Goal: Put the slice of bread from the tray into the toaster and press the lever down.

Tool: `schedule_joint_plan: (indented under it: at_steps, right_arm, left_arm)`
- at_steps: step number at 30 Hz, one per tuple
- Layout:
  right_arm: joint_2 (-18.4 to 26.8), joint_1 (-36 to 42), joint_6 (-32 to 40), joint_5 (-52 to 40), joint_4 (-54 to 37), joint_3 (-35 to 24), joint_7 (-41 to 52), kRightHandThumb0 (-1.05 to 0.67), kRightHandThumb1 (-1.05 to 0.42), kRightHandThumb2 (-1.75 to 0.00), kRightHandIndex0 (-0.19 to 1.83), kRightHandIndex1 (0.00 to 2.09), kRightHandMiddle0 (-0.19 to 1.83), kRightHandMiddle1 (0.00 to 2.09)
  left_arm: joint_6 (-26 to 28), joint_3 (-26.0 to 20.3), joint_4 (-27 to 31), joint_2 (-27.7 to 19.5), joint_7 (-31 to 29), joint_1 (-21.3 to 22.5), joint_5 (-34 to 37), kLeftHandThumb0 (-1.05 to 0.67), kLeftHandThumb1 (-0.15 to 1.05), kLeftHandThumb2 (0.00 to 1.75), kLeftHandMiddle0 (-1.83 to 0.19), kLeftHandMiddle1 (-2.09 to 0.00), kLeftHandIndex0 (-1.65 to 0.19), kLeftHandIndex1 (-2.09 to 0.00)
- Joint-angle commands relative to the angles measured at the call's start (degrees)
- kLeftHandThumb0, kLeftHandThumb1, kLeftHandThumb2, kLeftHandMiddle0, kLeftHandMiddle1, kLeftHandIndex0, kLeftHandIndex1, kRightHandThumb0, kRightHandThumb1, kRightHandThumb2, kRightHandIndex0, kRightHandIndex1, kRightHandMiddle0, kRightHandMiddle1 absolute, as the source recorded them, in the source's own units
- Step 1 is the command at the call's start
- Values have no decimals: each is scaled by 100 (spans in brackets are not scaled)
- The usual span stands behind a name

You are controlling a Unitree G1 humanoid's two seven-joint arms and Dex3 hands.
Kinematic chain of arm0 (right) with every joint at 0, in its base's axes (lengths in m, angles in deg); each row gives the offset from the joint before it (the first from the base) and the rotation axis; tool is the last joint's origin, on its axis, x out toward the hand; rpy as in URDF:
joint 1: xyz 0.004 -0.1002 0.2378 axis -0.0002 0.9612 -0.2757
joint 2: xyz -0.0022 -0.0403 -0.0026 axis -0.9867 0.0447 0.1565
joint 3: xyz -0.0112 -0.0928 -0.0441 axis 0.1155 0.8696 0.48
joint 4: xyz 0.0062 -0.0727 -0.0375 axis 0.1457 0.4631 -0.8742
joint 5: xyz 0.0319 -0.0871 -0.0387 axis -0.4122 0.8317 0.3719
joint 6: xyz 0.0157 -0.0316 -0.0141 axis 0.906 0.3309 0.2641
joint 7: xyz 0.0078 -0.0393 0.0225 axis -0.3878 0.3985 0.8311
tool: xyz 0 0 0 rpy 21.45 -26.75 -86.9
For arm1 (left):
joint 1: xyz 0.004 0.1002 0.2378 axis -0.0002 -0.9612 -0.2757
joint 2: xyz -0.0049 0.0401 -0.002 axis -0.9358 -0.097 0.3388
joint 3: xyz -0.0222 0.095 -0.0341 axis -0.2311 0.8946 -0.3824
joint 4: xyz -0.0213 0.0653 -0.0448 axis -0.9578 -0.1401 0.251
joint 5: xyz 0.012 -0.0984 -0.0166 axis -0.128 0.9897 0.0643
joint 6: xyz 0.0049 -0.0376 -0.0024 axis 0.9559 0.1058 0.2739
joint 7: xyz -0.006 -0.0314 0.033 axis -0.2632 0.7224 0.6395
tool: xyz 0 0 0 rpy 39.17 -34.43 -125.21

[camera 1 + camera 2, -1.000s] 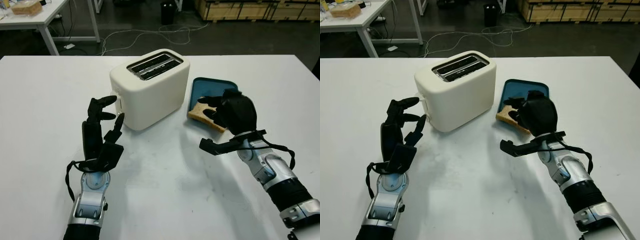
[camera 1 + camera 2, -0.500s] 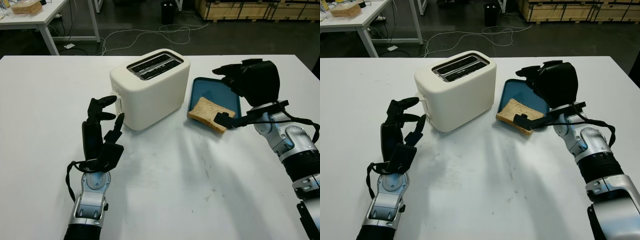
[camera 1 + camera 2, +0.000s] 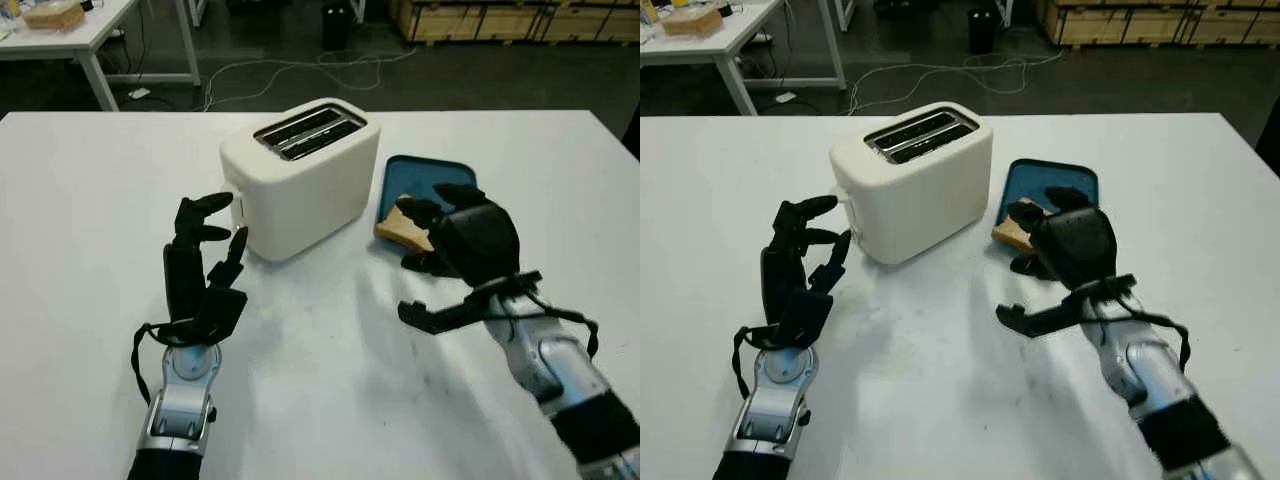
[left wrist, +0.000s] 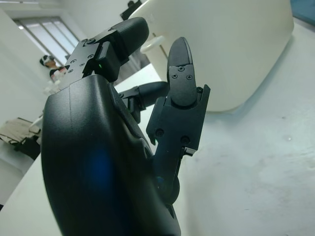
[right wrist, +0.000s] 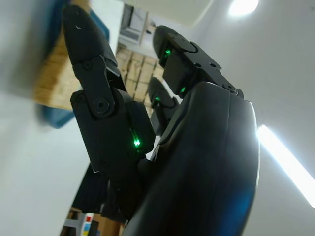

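My gripper is to lower in the slice of bread (image 3: 404, 229), which will stand well above the slot, as the white lever (image 3: 231, 189) sits high on the toaster's end.
A cream two-slot toaster (image 3: 300, 180) stands mid-table, its white lever (image 3: 844, 199) on the end facing my left hand. A slice of bread (image 3: 400, 228) lies on the near edge of a blue tray (image 3: 432, 174) just right of the toaster. My right hand (image 3: 428, 237) is low over the bread's near side, open, its fingers (image 5: 93, 83) reaching across the slice (image 5: 53, 81) and hiding part of it. I cannot tell whether they touch it. My left hand (image 3: 222, 224) stands upright and open, close beside the toaster's (image 4: 236, 44) lever end.
The white table (image 3: 90, 190) runs wide to the left and front. Beyond its far edge are a dark floor with cables (image 3: 300, 70), another white table (image 3: 90, 30) at the back left and wooden crates (image 3: 500, 18) at the back right.
Half a second ago my right hand was farther back and to the right, over the tray's far right side, open. It has moved towards the front and left. The left hand has not moved.
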Motion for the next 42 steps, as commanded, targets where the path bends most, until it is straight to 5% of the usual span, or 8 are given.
schedule_joint_plan:
  at_steps: [1, 8, 20, 32, 42]
  right_arm:
    - [-79, 63, 98, 56, -31, 4, 69, -100, -92, -15, 25, 0, 31, 0]
    - [-240, -192, 371, 294, 604, 148, 170, -99, -92, -11, 16, 0, 19, 0]
    - [-574, -833, 650, 393, 2088, 283, -923, -74, -89, 0, 25, 3, 30, 3]
    - [-464, -887, 626, 462, 2199, 322, -1332, -59, -90, -1, 40, 7, 46, 6]
    - [-393, -819, 1808, 1072, 1490, 459, 67, -56, -92, -7, 54, 5, 59, 5]
  left_arm:
    - [-6, -2, 41, -5, 36, -10, -57, -31, 92, 42, -18, -159, -23, -99]
    - [-24, -10, 27, -6, 9, 8, -25, -32, 92, 41, -19, -157, -24, -98]
    - [-31, 0, 43, 12, -20, -13, 7, -32, 92, 42, -18, -157, -23, -97]
    - [-32, 3, 66, 25, 29, -34, -51, -31, 92, 41, -18, -157, -23, -96]
    - [-76, -19, 114, 17, 45, -42, -30, -32, 92, 40, -18, -157, -24, -96]
